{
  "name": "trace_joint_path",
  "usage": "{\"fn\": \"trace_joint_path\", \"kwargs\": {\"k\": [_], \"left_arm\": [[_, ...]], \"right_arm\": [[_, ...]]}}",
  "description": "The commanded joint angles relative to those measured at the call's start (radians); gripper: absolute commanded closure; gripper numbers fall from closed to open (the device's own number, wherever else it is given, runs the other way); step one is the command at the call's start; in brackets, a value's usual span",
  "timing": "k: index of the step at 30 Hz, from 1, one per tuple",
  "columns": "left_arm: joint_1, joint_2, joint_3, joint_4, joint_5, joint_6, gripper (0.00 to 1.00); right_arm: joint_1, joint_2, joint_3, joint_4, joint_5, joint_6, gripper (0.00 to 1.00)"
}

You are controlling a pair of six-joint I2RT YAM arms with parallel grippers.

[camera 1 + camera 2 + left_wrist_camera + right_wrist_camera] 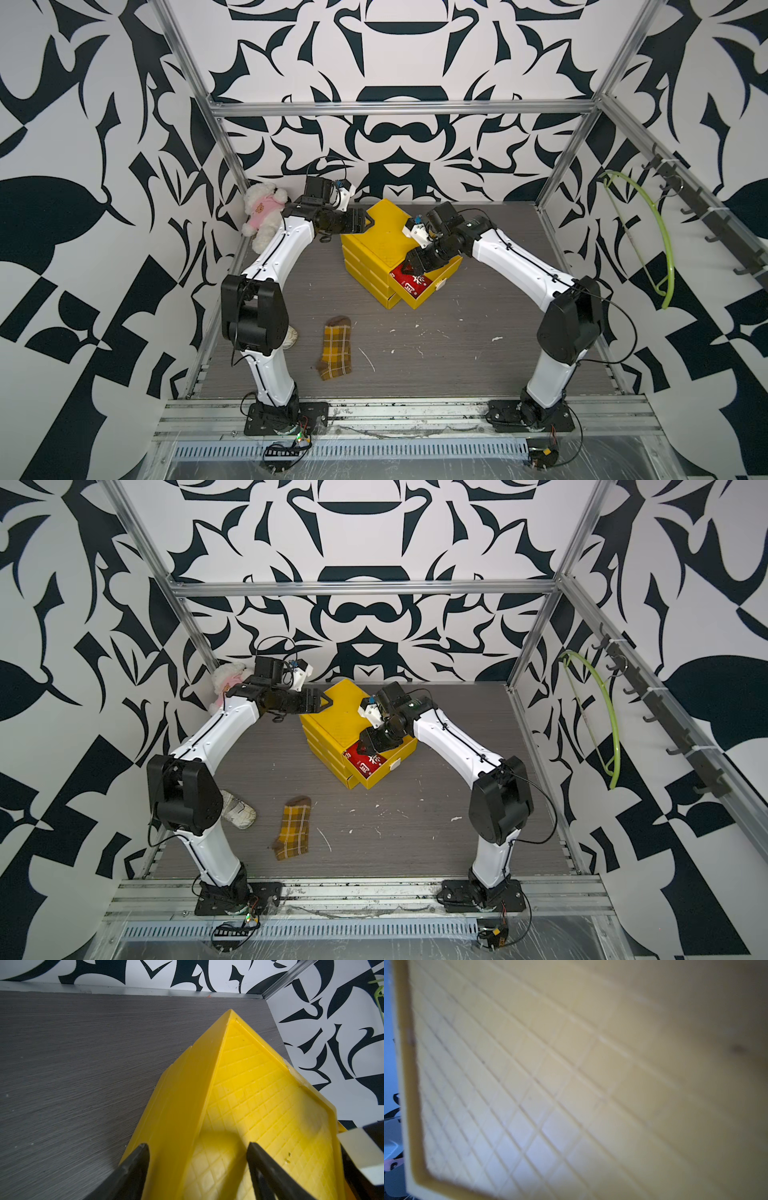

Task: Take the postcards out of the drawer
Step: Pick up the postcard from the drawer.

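Note:
The postcards [412, 284] are lying flat in the drawer below my right gripper, so it should open, go back to the postcards' side edge [430, 282] and pinch them there.
A yellow drawer cabinet [380, 239] [336, 719] stands mid-table, its top drawer [432, 293] [386, 776] pulled out toward the front right. Red postcards [411, 282] [366, 763] with white characters lie in the drawer. My right gripper [406, 268] [360, 746] reaches down into the drawer at the postcards' back edge; its fingertips are hidden by its own body, and the right wrist view shows only the cabinet's blurred grid top [550, 1084]. My left gripper [369, 220] [197, 1147] is open at the cabinet's back left corner, one finger [137, 1159] by the side wall, the other over the top.
A yellow-brown plaid sock [336, 347] [294, 827] lies on the table in front. A white plush toy [262, 212] in pink sits at the back left, a small white shoe [237, 810] by the left arm. A green hanger [656, 232] hangs on the right wall.

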Motion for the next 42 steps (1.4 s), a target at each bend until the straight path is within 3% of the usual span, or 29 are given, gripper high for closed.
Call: {"fn": "trace_joint_path", "kwargs": {"k": [1,20,31,34,38,42], "left_arm": [[-0.002,0.063,-0.022,-0.13,-0.08,0.024,0.21],[-0.002,0.063,-0.024,-0.132,-0.081,0.025,0.21],[-0.002,0.062,-0.023,-0.133,-0.078,0.023,0.21],[-0.002,0.061,-0.023,-0.133,-0.078,0.025,0.21],[-0.002,0.061,-0.024,-0.132,-0.077,0.026,0.21],[-0.002,0.061,-0.022,-0.132,-0.073,0.023,0.21]], "right_arm": [[0.018,-0.014,-0.031,0.054,-0.082,0.05,0.49],[-0.011,-0.065,-0.022,0.021,0.008,0.092,0.73],[-0.025,-0.046,0.027,-0.042,-0.012,0.181,0.82],[-0.026,-0.037,0.028,-0.068,-0.013,0.163,0.78],[-0.025,-0.039,0.032,-0.071,0.059,0.135,0.62],[-0.025,-0.014,0.052,-0.082,0.141,0.09,0.61]]}}
